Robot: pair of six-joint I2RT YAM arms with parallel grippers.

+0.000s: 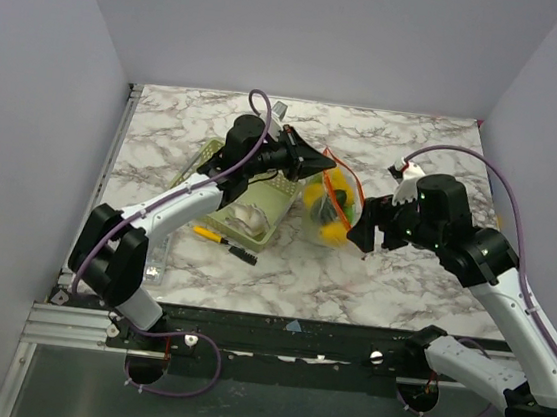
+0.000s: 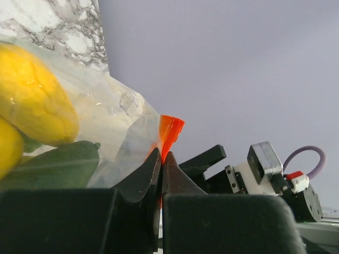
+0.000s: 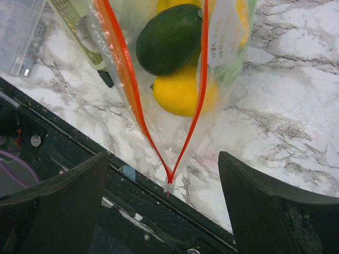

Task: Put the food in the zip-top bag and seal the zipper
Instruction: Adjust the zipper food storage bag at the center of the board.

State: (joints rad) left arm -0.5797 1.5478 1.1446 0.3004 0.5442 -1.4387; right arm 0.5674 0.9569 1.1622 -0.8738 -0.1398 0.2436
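The slider end (image 3: 169,185) is hanging loose, a long way from where my left gripper is holding, so my right gripper should pinch the zipper (image 3: 170,169) while my left gripper goes to the slider end.
The zip-top bag (image 1: 331,206) hangs just above the marble table between both arms, with food inside: a dark green piece (image 3: 169,37) and yellow pieces (image 3: 180,92) (image 2: 32,100). My left gripper (image 2: 161,159) is shut on one end of the orange-red zipper (image 2: 170,129) and holds the bag up. In the right wrist view the zipper (image 3: 124,79) spreads in a V from a small white slider (image 3: 169,186). My right gripper (image 3: 163,156) is open, with the slider end of the bag between its fingers (image 3: 275,206) and touching neither. In the top view this gripper (image 1: 364,234) sits just right of the bag.
A pale green slotted basket (image 1: 251,203) stands left of the bag, under the left arm. A yellow-and-black brush (image 1: 224,241) lies in front of it. A clear plastic box (image 1: 158,255) lies near the left front edge. The table's front edge (image 3: 132,174) is close below the slider.
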